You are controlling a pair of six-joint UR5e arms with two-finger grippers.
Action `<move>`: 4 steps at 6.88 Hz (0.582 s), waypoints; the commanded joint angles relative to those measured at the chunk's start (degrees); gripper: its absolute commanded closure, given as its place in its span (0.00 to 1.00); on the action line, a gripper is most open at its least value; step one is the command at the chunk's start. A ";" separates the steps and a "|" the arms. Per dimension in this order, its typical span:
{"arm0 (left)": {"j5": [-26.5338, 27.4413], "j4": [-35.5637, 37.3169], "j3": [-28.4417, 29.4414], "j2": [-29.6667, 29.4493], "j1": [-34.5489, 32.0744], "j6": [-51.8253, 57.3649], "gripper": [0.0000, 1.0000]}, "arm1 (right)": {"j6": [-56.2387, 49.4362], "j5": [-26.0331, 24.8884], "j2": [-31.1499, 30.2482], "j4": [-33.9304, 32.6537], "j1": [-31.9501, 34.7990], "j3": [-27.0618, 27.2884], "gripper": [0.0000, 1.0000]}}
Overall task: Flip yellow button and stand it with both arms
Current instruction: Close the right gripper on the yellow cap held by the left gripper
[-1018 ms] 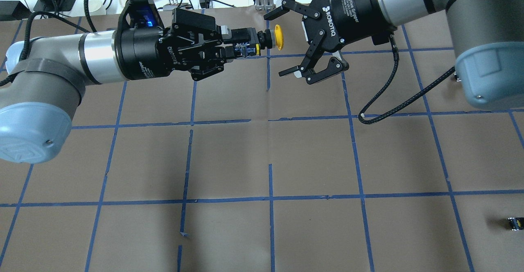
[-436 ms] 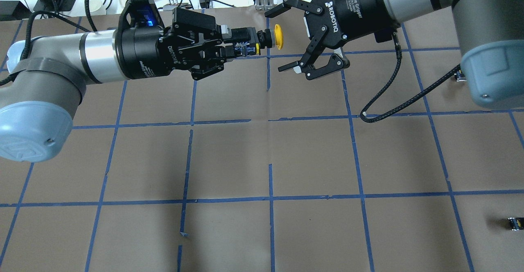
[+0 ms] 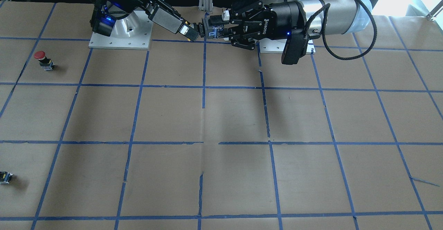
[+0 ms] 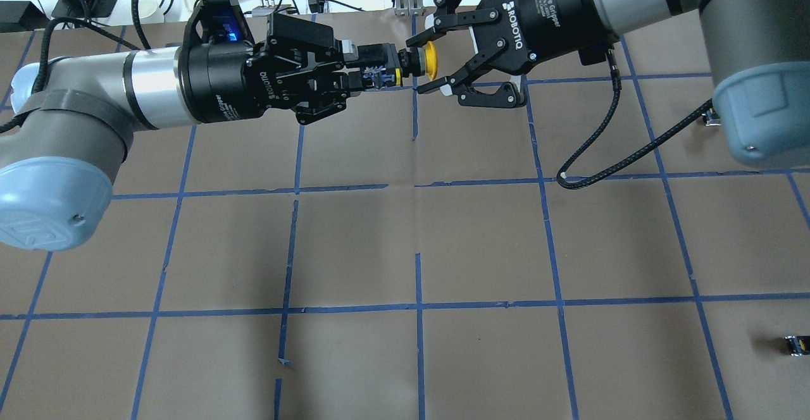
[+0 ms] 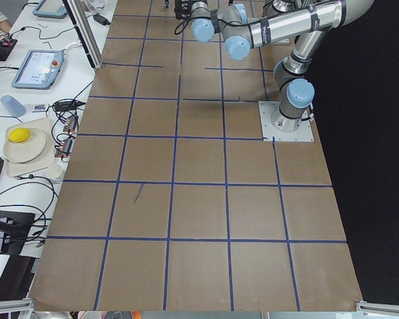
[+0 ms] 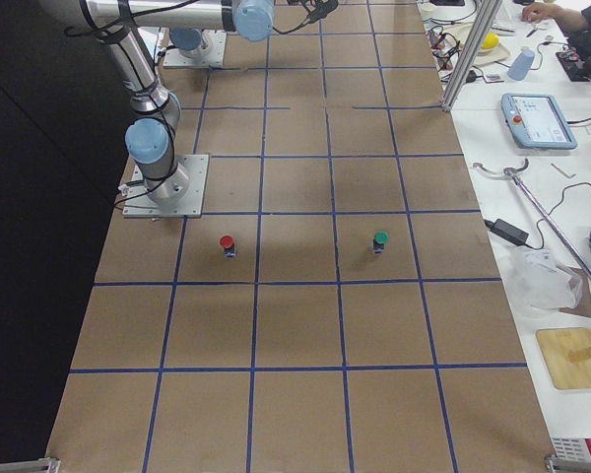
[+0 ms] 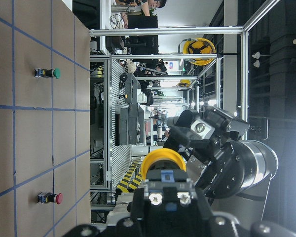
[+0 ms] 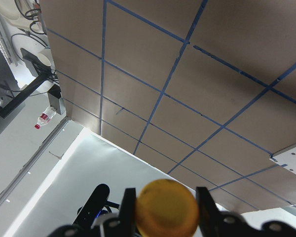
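Note:
The yellow cap (image 8: 166, 208) points into my right gripper, so I expect the yellow button (image 3: 214, 31) to stand cap up on its body when I bring it down.
The yellow button (image 4: 431, 58) is held level in the air over the table's far side, cap toward the right arm. My left gripper (image 4: 380, 67) is shut on its black-and-grey body. My right gripper (image 4: 425, 64) is closed on the yellow cap, its jaws touching it on both sides. In the right wrist view the cap (image 8: 166, 207) sits between the two fingers (image 8: 128, 207). In the left wrist view the cap (image 7: 163, 160) shows above the held body, with the right gripper behind it. In the front-facing view the two grippers meet at the button (image 3: 211, 31).
A red-capped button (image 3: 41, 58) stands on the brown paper near the right arm's base. A green-capped button (image 6: 379, 239) stands further out. A tiny dark part with a yellowish face (image 4: 796, 344) lies at the right near edge. The right arm's cable (image 4: 607, 154) hangs in a loop.
My right gripper has stayed nearly in place by the button and narrowed its jaws around the yellow cap. My left gripper and the button have stayed in place.

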 commanded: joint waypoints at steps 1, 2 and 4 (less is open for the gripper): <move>0.40 -0.07 0.09 0.21 0.00 -0.26 0.62 | 0.06 0.03 0.00 -0.02 -0.05 -0.02 0.72; 0.49 -0.07 0.18 0.30 0.00 -0.61 0.49 | 0.06 0.03 0.08 -0.11 -0.22 -0.11 0.72; 0.67 -0.07 0.18 0.30 0.00 -2.37 0.24 | -0.29 -1.02 0.35 -0.03 -1.79 -1.68 0.72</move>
